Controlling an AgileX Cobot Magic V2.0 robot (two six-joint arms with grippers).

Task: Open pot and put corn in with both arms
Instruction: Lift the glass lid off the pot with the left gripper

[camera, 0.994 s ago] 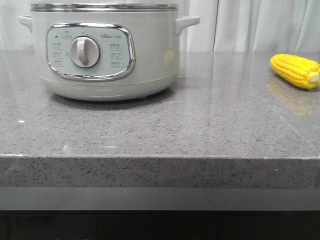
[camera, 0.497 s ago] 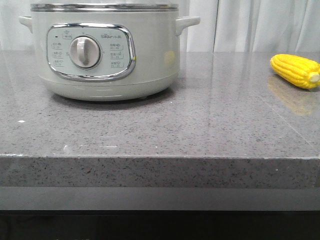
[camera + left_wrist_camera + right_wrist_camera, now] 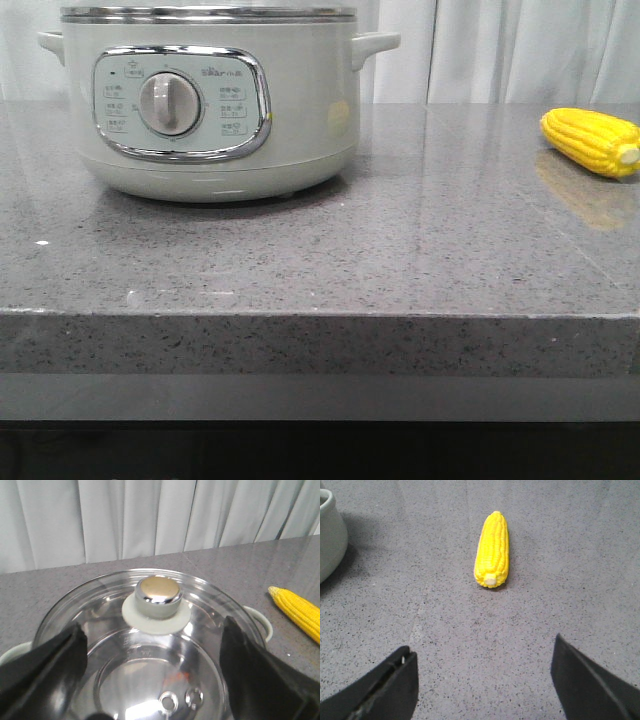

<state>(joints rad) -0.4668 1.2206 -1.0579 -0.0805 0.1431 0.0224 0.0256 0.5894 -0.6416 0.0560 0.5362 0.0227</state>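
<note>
My gripper will uncover an empty pot when it lifts the lid off, because only shiny metal shows through the glass lid.
The pale cream-green pot stands at the back left of the grey counter, its dial facing me. A glass lid with a chrome knob covers it. My left gripper hovers over the lid, open, its fingers wide apart on either side and short of the knob. The yellow corn lies at the right edge of the counter, and the left wrist view also shows the corn. My right gripper is open above bare counter, with the corn ahead, its pale cut end toward the fingers.
White curtains hang behind the grey speckled counter. The counter's front edge runs across the front view. A pot handle sticks out toward the corn's side. The pot's side shows in the right wrist view.
</note>
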